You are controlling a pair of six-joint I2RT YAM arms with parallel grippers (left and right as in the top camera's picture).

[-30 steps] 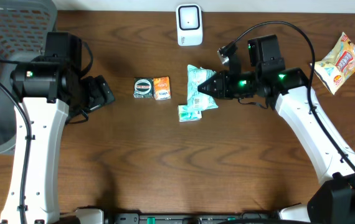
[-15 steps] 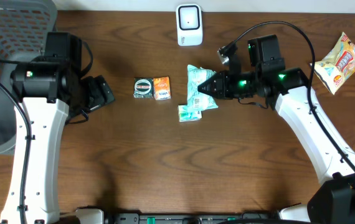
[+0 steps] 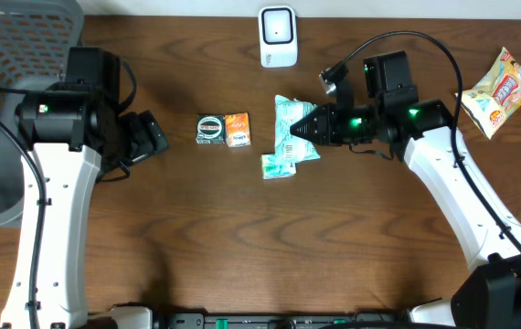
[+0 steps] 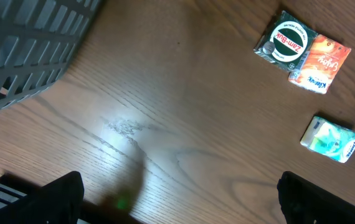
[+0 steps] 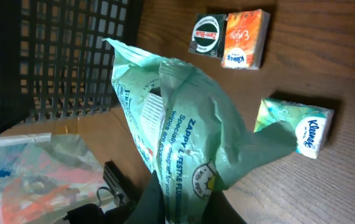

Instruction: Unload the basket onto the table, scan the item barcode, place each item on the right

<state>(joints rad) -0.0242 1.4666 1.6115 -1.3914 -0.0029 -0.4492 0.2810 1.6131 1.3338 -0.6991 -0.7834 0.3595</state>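
My right gripper is moving the wipes pack toward clear wood (image 3: pixel 345 185) between the Kleenex pack (image 3: pixel 279 171) and the snack bag, and should keep going, then let it go low.
My right gripper (image 3: pixel 306 130) is shut on one end of a pale green wipes pack (image 3: pixel 288 128), held above the table's middle. In the right wrist view the pack (image 5: pixel 184 124) rises crumpled from between the fingers of the gripper (image 5: pixel 187 200), its printed side towards the camera. The white barcode scanner (image 3: pixel 278 37) stands at the table's far edge, straight behind the pack and apart from it. My left gripper (image 3: pixel 155 137) hangs open at the left with nothing between its fingers (image 4: pixel 59 193), over bare wood.
A green Zam-Buk box (image 3: pixel 210 129) and an orange tissue pack (image 3: pixel 237 130) lie side by side left of the held pack. A small Kleenex pack (image 3: pixel 277 166) lies below it. A snack bag (image 3: pixel 499 91) is at the far right, a grey basket (image 3: pixel 14 55) at the far left.
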